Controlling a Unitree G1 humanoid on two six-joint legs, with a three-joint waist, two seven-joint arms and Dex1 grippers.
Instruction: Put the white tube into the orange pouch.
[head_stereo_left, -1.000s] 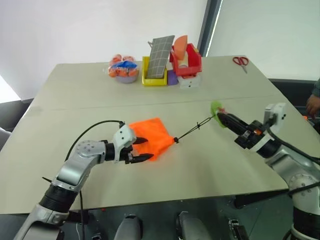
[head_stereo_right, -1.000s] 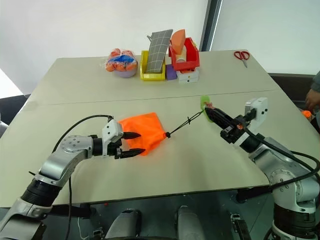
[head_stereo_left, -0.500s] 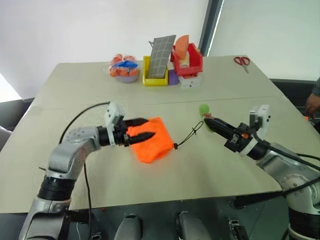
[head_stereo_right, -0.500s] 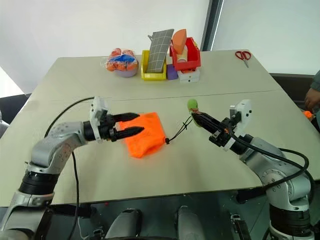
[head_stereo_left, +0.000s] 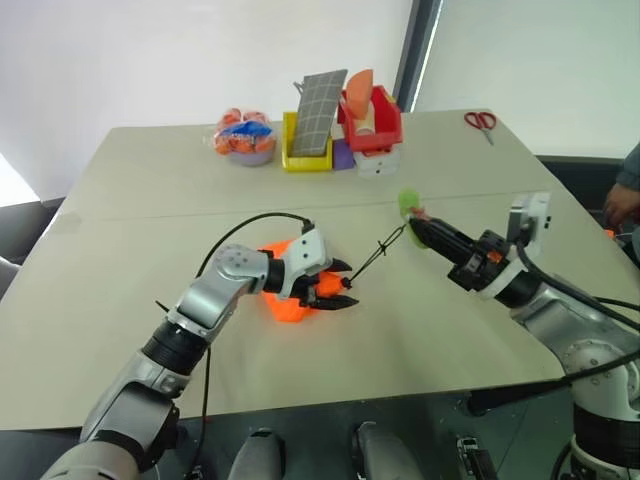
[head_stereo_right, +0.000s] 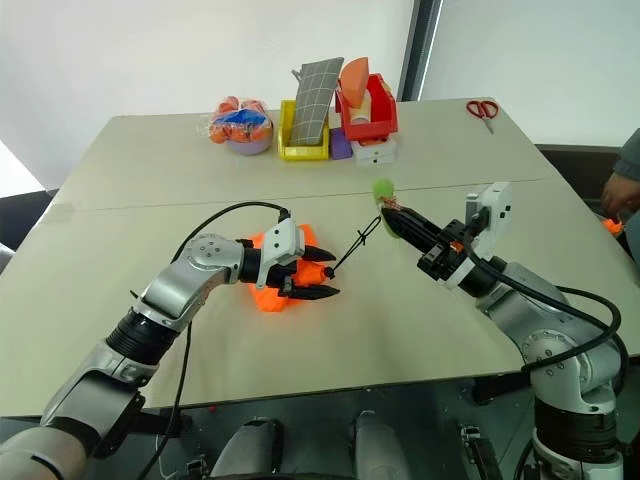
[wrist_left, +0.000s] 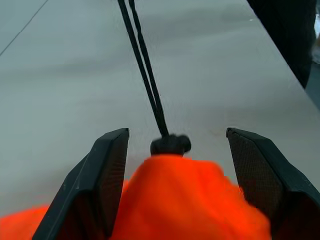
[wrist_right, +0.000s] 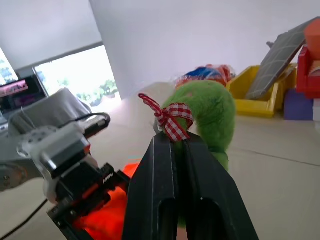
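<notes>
The black cord (head_stereo_left: 374, 257) will lie loose on the table when the robot lets go of the green plush ring, because the right gripper is what holds the cord's far end up.
The orange pouch (head_stereo_left: 283, 303) lies bunched on the table, its black cord (head_stereo_left: 380, 252) running taut up to a fuzzy green ring (head_stereo_left: 408, 203). My left gripper (head_stereo_left: 337, 286) is open, one finger on either side of the pouch's corded neck (wrist_left: 170, 172) just behind the cord lock (wrist_left: 170, 145). My right gripper (head_stereo_left: 418, 224) hangs above the table to the right, shut on the green ring (wrist_right: 211, 112), which bears a red check ribbon (wrist_right: 171, 119). The white tube is in the red bin.
At the table's far side stand a yellow bin (head_stereo_left: 305, 150) with a grey grid panel (head_stereo_left: 320, 100), a red bin (head_stereo_left: 375, 120) and a bag of orange fruits (head_stereo_left: 243, 135). Scissors (head_stereo_left: 480, 123) lie far right. A person's hand (head_stereo_left: 618, 205) is at the right edge.
My left gripper swung right over the pouch to its corded end, and the pouch has bunched up. My right gripper, still holding the green ring, rose and drew slightly left.
</notes>
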